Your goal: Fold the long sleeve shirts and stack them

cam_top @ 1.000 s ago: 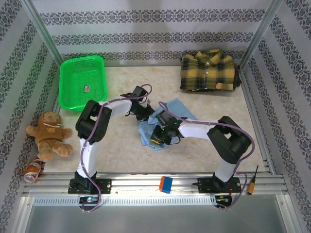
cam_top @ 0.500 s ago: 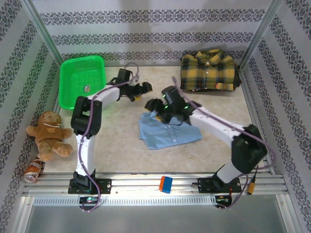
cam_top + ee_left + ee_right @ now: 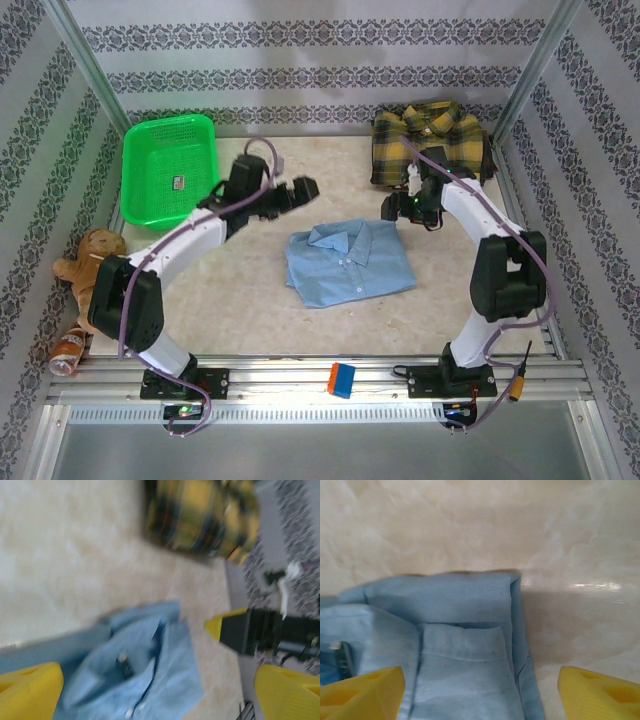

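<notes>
My right gripper should take the blue shirt [image 3: 370, 231] next to its collar and lay it on the plaid shirt [image 3: 425, 145], because the plaid shirt is on my right arm's side of the table.
The light blue long sleeve shirt [image 3: 348, 262] lies folded flat in the middle of the table, collar toward the back. The yellow-and-dark plaid shirt [image 3: 430, 145] lies folded at the back right corner. My left gripper [image 3: 303, 190] hovers open behind and left of the blue shirt, holding nothing. In the left wrist view, which is blurred, the blue shirt [image 3: 135, 670] lies below the gripper [image 3: 157, 695] and the plaid shirt [image 3: 200, 515] lies beyond. My right gripper [image 3: 392, 208] is open and empty above the blue shirt's back right corner [image 3: 465, 645], yellow fingertips [image 3: 360, 690] spread wide.
A green mesh basket [image 3: 170, 170] stands at the back left. A teddy bear [image 3: 95, 270] and a bottle [image 3: 68, 350] lie by the left wall. A blue-and-orange block [image 3: 342, 380] rests on the front rail. Patterned walls close in three sides.
Both grippers opened, let go of the blue shirt and drew apart toward the back, left going left, right going right. The shirt now lies flat and folded.
</notes>
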### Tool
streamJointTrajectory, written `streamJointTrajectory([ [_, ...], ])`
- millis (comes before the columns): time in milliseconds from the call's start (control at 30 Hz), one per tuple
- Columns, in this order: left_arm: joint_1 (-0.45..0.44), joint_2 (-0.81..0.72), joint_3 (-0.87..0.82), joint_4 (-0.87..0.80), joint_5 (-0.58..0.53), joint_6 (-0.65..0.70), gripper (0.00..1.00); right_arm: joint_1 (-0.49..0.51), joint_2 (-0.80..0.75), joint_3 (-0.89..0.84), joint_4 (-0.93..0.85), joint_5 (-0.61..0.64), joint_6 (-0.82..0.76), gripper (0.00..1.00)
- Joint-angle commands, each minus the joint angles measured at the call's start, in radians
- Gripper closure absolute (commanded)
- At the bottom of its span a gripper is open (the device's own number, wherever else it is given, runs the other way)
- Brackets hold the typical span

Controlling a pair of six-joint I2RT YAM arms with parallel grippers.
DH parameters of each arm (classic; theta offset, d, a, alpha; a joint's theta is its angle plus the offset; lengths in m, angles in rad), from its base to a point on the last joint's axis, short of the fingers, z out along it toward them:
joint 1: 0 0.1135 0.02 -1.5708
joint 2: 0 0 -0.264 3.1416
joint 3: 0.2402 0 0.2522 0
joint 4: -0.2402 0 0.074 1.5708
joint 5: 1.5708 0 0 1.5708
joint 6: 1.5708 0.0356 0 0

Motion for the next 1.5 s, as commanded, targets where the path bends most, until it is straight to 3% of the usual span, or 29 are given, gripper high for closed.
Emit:
streamJointTrajectory([
  [0,-0.046,-0.028,-0.125,0.068,-0.069,-0.086,0.02,0.002,0.026,-0.011,0.008,-0.063,-0.096,0.2],
  [300,-0.115,-0.099,-0.292,0.203,-0.137,-0.171,0.01,0.023,0.122,-0.078,0.103,-0.08,-0.033,0.22],
  [433,-0.112,-0.135,-0.272,0.153,-0.14,-0.125,0.01,0.043,0.177,-0.081,0.128,-0.1,-0.012,0.24],
  [767,-0.032,-0.22,-0.202,0.009,-0.155,-0.045,0.0,0.144,0.254,0.041,-0.006,0.072,-0.04,0.37],
  [933,0.04,-0.315,-0.163,-0.092,-0.169,0.028,0.0,0.179,0.31,0.124,-0.075,0.126,-0.067,0.52],
  [1067,0.092,-0.394,-0.099,-0.191,-0.176,0.099,0.0,0.187,0.357,0.193,-0.142,0.138,-0.072,0.82],
  [1167,0.126,-0.424,-0.003,-0.312,-0.165,0.174,0.0,0.178,0.368,0.235,-0.178,0.136,-0.089,0.98],
  [1333,0.149,-0.467,0.091,-0.454,-0.214,0.285,0.0,0.173,0.283,0.265,-0.163,0.243,-0.079,1.0],
  [1467,0.156,-0.505,0.068,-0.417,-0.23,0.292,0.0,0.179,0.19,0.317,-0.14,0.358,-0.064,1.0],
])
